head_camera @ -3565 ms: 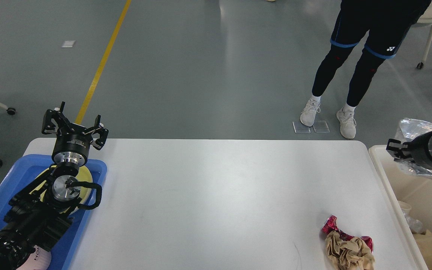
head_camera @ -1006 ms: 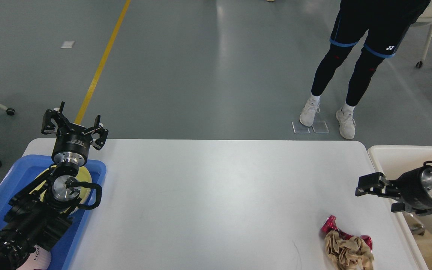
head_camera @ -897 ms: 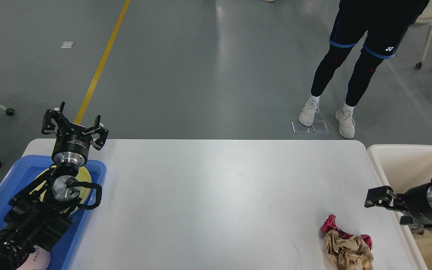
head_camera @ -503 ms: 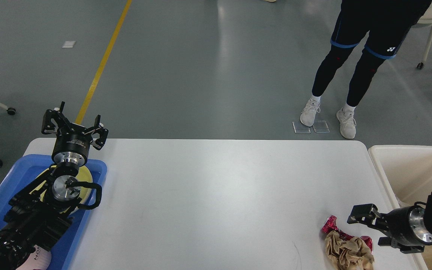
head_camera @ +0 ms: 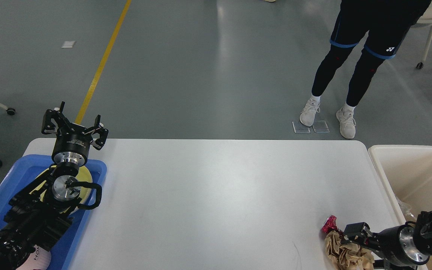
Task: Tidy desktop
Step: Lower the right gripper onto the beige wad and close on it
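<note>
The crumpled brown paper wad (head_camera: 345, 253) will leave the crushed can behind when I lift, because the red can's end (head_camera: 330, 224) lies on the desktop outside the wad.
The white desktop (head_camera: 216, 195) fills the middle of the head view. Near its front right corner lies a crumpled brown paper wad (head_camera: 341, 252) with a crushed red can (head_camera: 329, 225) sticking out at its far left. My right gripper (head_camera: 360, 244) is down low at the wad's right side, its fingers spread, one black finger (head_camera: 354, 228) lying over the wad's top. My left gripper (head_camera: 74, 123) stands open and holds nothing, raised above the table's far left corner.
A blue tray (head_camera: 17, 168) holding a yellow plate (head_camera: 85, 174) sits at the left edge under my left arm. A cream bin (head_camera: 407, 149) with some rubbish stands off the right edge. A person (head_camera: 354, 56) stands beyond the far edge.
My right gripper, earlier holding clear plastic over the bin, came away without it, then swung down and left until it reached the paper wad. The left arm stayed still.
</note>
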Tool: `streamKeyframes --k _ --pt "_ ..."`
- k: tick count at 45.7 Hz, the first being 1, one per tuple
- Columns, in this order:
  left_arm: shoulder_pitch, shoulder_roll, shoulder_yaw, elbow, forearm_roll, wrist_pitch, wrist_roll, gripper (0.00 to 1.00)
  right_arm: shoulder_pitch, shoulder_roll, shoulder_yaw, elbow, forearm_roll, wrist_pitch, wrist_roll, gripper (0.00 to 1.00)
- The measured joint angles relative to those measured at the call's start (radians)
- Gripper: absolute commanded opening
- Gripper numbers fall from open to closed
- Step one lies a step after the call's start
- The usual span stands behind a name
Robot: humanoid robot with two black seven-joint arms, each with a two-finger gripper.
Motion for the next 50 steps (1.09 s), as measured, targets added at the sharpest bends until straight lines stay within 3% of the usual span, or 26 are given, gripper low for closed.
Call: streamKeyframes --k 2,4,8,12,15,50 --pt "0.0 0.0 0.0 0.0 0.0 0.0 0.0 1.0 -0.01 0.005 0.004 0.002 0.01 -0.02 0.004 1.0" --pt "0.0 0.0 0.0 0.0 0.0 0.0 0.0 1.0 -0.02 0.012 0.01 0.005 0.017 -0.039 0.009 0.92" --pt "0.0 0.0 0.0 0.0 0.0 0.0 0.0 1.0 -0.036 0.021 0.026 0.007 0.037 -0.069 0.032 0.47" --pt "0.0 0.0 0.0 0.0 0.0 0.0 0.0 1.0 -0.042 0.026 0.036 0.022 0.06 -0.081 0.076 0.31" --pt "0.0 0.0 0.0 0.0 0.0 0.0 0.0 1.0 -0.042 0.027 0.037 0.034 0.063 -0.083 0.084 0.0" --pt "0.0 0.0 0.0 0.0 0.0 0.0 0.0 1.0 0.062 -0.027 -0.027 0.172 0.046 -0.094 0.093 0.0"
